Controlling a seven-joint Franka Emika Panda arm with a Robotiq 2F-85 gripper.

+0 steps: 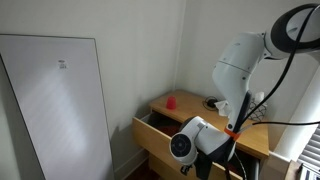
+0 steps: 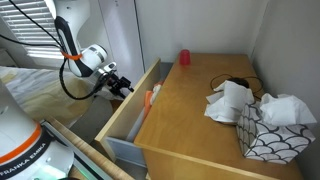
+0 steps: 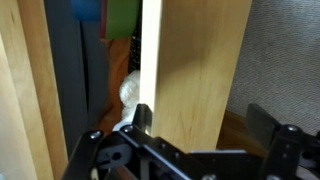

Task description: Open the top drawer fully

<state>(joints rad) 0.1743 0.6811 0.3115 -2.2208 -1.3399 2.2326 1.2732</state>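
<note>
My gripper slants against the front panel (image 3: 195,75) from outside with the drawer partly open, so I should lift clear, come straight down over its top edge (image 2: 140,84) and pull.
The top drawer (image 2: 112,122) of the light-oak dresser (image 2: 195,110) stands pulled out, with an orange item (image 2: 150,98) inside. It also shows in an exterior view (image 1: 150,128). My gripper (image 2: 122,88) is at the top edge of the drawer's front panel. In the wrist view my gripper (image 3: 205,115) is open and straddles the front panel (image 3: 190,60). One finger is inside the drawer against the panel. The other finger is outside, apart from it. The two lower drawer fronts are mostly hidden.
On the dresser top are a red cup (image 2: 184,58), crumpled white material (image 2: 230,100), a black cable and a patterned tissue box (image 2: 270,135). A white panel (image 1: 60,100) leans on the wall beside the dresser. A bed (image 2: 30,95) lies behind the arm.
</note>
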